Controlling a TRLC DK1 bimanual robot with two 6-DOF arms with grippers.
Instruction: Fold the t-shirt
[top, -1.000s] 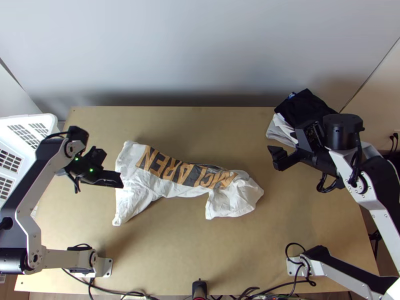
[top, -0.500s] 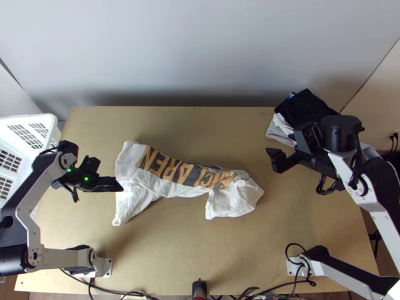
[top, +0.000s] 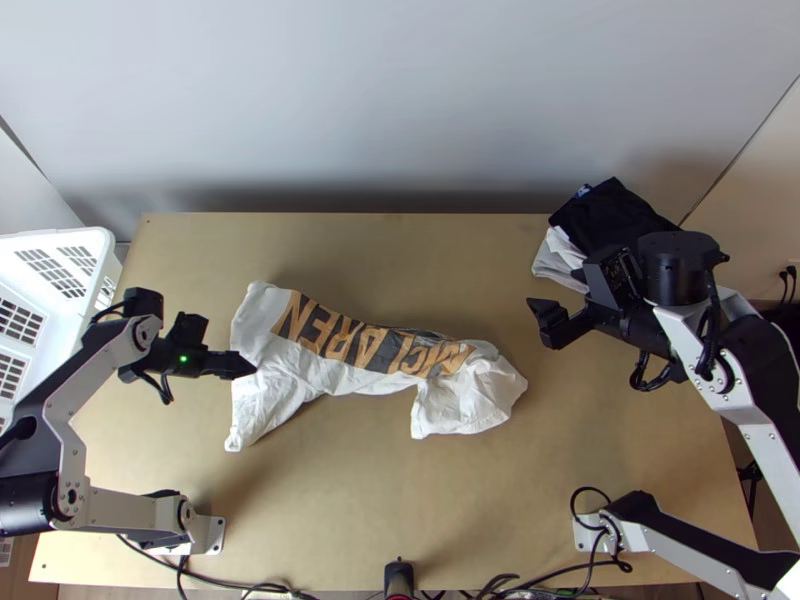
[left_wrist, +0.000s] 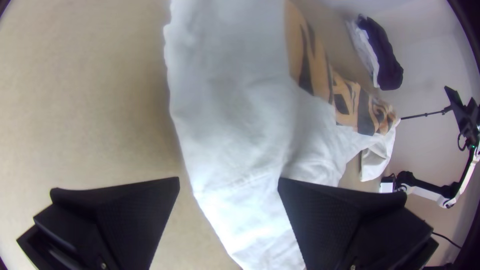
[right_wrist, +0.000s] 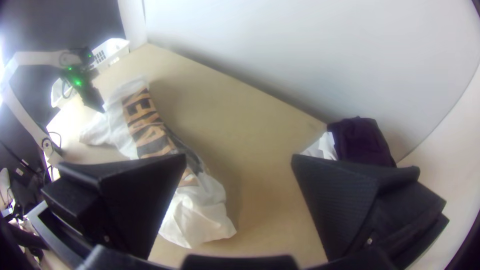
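I expect the bunched white t-shirt (top: 345, 374) to fall open into a wide sheet when I lift and spread it, because the crumpled end (top: 471, 395) has loose folds.
The white t-shirt (top: 330, 365) with orange-and-black lettering lies bunched lengthwise across the middle of the table, its right end crumpled. My left gripper (top: 243, 366) is at the shirt's left edge in the top view. In the left wrist view, the left gripper (left_wrist: 229, 182) stands open, with the shirt (left_wrist: 235, 115) beyond and partly between its fingers, not clamped. My right gripper (top: 545, 325) is right of the shirt, apart from it. Seen from its own wrist, the right gripper (right_wrist: 239, 160) is open, with table and part of the shirt (right_wrist: 197, 215) beyond it.
Black and white folded cloths (top: 605, 215) are piled at the back right, beside the right arm. A white basket (top: 60, 240) stands off the table's left edge. Bare table (top: 400, 510) lies in front of the shirt, and a black device (top: 398, 577) sits at the near edge.
My left gripper has shifted and turned beside the shirt's left edge, its tip now slightly farther right. The right gripper has moved a little to the left. The shirt lies as before.
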